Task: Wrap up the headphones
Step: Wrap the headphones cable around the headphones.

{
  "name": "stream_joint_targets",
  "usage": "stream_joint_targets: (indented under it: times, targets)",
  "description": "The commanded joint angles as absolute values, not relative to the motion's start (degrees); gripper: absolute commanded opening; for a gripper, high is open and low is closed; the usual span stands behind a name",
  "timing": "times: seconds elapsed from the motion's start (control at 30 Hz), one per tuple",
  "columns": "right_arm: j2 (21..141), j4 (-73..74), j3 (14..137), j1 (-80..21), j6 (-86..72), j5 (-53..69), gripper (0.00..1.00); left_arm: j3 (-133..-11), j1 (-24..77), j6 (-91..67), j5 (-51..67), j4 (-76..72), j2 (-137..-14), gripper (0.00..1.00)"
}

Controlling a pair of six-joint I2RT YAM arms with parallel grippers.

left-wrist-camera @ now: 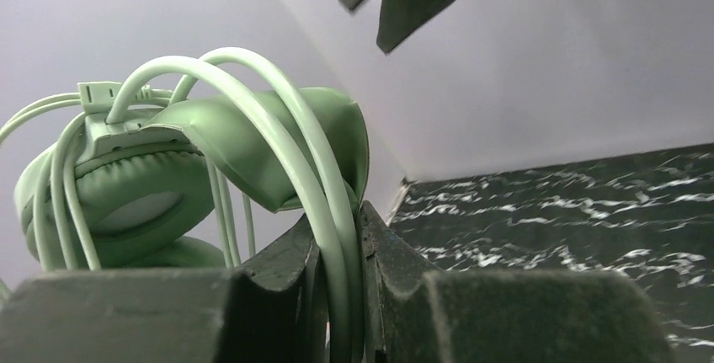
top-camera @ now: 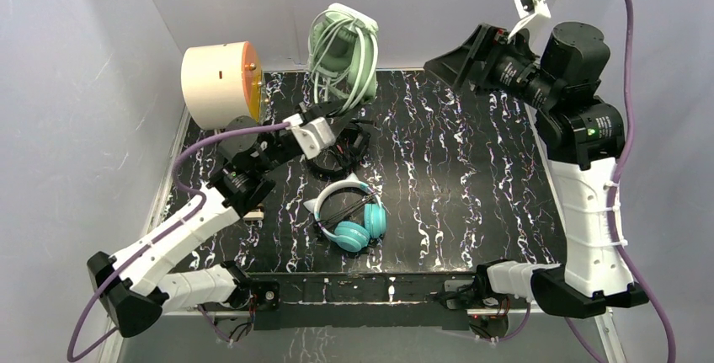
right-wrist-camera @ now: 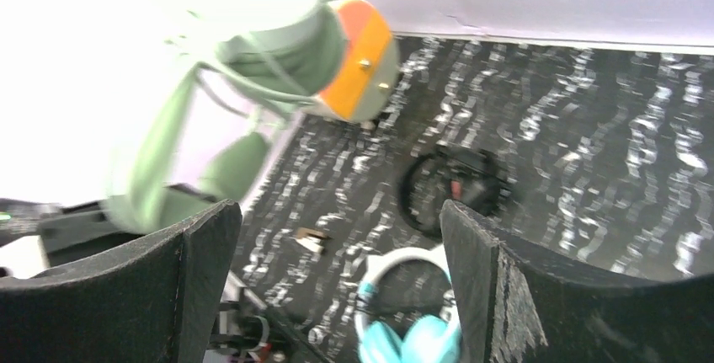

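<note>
My left gripper should bring the sage-green headphones (top-camera: 339, 43) across, because it is holding them out of my right gripper's reach. My right gripper should then take their headband (top-camera: 364, 68).
The sage-green headphones (top-camera: 341, 50) hang raised at the back edge of the table, with their light cable (left-wrist-camera: 337, 262) looped round them. My left gripper (top-camera: 350, 112) (left-wrist-camera: 341, 228) is shut on the two thin tubes of their headband. The black headphones (top-camera: 341, 151) (right-wrist-camera: 455, 182) lie on the table under the left wrist, partly hidden by it. The teal headphones (top-camera: 354, 216) (right-wrist-camera: 408, 329) with the white band lie nearer the front. My right gripper (top-camera: 459, 60) (right-wrist-camera: 337, 245) hovers high at the back right, open and holding nothing.
A cream cylinder with an orange face (top-camera: 221, 83) (right-wrist-camera: 358, 68) stands at the back left beside the green headset. A small tan piece (top-camera: 255, 211) (right-wrist-camera: 310, 239) lies near the left arm. Grey walls close in the dark marbled table (top-camera: 471, 178) at the back and sides.
</note>
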State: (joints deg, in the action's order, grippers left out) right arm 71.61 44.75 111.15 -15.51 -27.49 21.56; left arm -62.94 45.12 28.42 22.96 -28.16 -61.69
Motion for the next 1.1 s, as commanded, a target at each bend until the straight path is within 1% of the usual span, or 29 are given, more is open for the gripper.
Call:
stream_joint_targets:
  times: [0.0, 0.17, 0.3, 0.37, 0.5, 0.6, 0.67, 0.73, 0.8, 0.87, 0.97, 1.07]
  targets:
    - [72.23, 27.02, 109.31, -15.53, -39.29, 30.59, 0.96, -64.15, 45.08, 39.98, 18.47, -37.19, -63.33, 0.00]
    - [75.10, 22.12, 110.04, -15.72, -42.26, 31.42, 0.93, -64.08, 45.34, 44.01, 16.44, -36.97, -66.09, 0.00]
    - [79.70, 25.43, 111.76, -16.66, -41.09, 31.74, 0.94, -63.10, 45.54, 44.95, 15.43, -37.53, -67.37, 0.00]
    - [81.82, 28.22, 113.43, -18.15, -39.83, 29.67, 0.97, -62.88, 45.70, 44.99, 15.09, -37.57, -68.02, 0.00]
    - [83.43, 33.96, 113.20, -19.48, -38.66, 25.49, 0.99, -62.57, 45.87, 42.67, 13.88, -38.11, -69.02, 0.00]
    - [79.81, 33.62, 104.87, -19.49, -41.77, 21.06, 0.99, -62.32, 45.97, 40.34, 12.81, -38.50, -69.91, 0.00]
    - [76.39, 32.83, 99.85, -19.38, -42.09, 15.95, 0.99, -61.83, 46.10, 38.32, 11.60, -39.80, -70.41, 0.00]
    - [74.67, 33.44, 99.13, -19.18, -40.36, 13.37, 0.99, -61.22, 46.35, 36.02, 10.10, -41.08, -70.66, 0.00]
    - [74.39, 37.82, 99.92, -19.09, -38.49, 9.92, 0.99, -60.41, 46.67, 35.19, 9.13, -42.33, -70.52, 0.00]
    - [72.74, 41.22, 98.70, -18.47, -40.03, 6.16, 0.99, -59.75, 47.01, 35.35, 8.35, -43.16, -70.25, 0.00]
    - [68.62, 38.80, 94.55, -18.03, -48.67, 5.26, 0.99, -59.27, 47.21, 35.72, 8.18, -43.24, -70.05, 0.00]
    - [68.13, 34.85, 91.80, -18.09, -57.73, 10.02, 0.99, -59.11, 47.36, 35.85, 8.81, -43.26, -70.28, 0.00]
